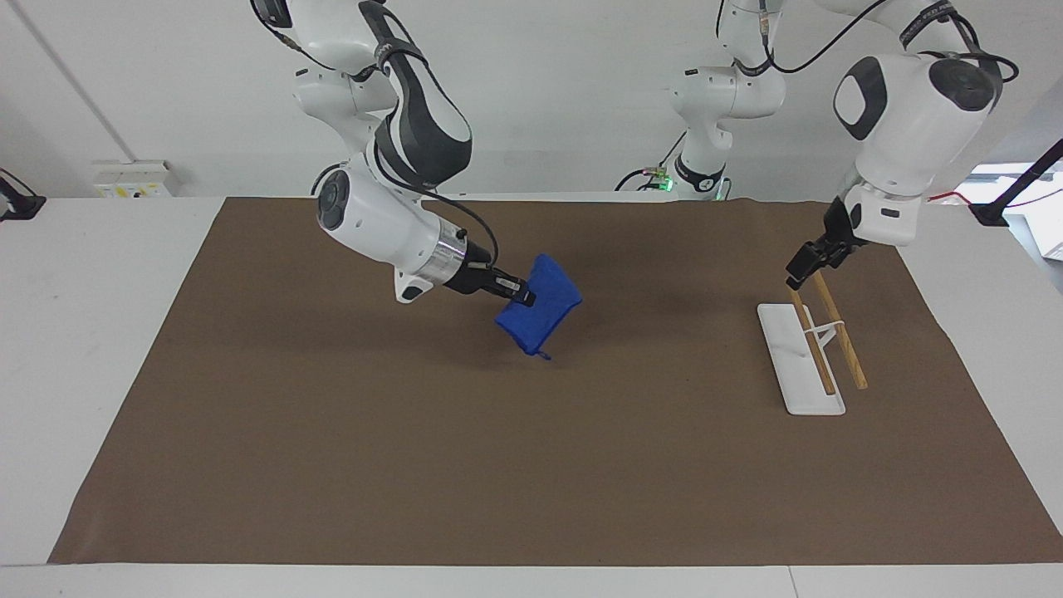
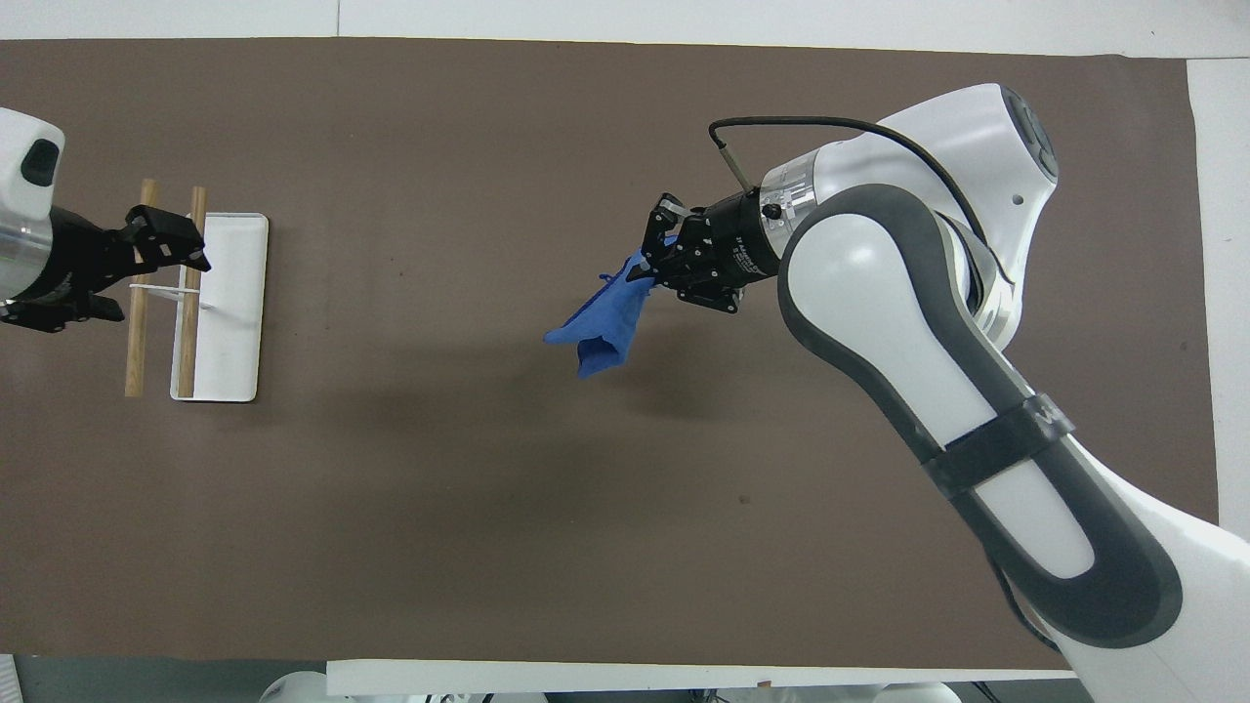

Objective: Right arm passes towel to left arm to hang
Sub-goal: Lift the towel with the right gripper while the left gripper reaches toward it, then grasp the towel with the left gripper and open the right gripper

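Observation:
The rack (image 2: 225,334) is a long way from the towel in my right gripper, so next my left gripper moves over and grabs the towel's free corner (image 2: 562,335) before the towel is hung up.
The royal-blue towel (image 1: 540,314) hangs bunched from my right gripper (image 1: 521,296), which is shut on its upper edge and holds it in the air over the middle of the brown mat; it also shows in the overhead view (image 2: 605,320) below the right gripper (image 2: 652,256). The rack (image 1: 801,359) with a white base and two wooden rods stands toward the left arm's end of the table, and in the overhead view (image 2: 229,308) too. My left gripper (image 1: 804,267) hovers high above the middle of the rods, also seen overhead (image 2: 171,244).
A brown mat (image 1: 531,465) covers most of the white table (image 1: 83,332). My left arm's base (image 1: 706,100) stands at the robots' edge of the table.

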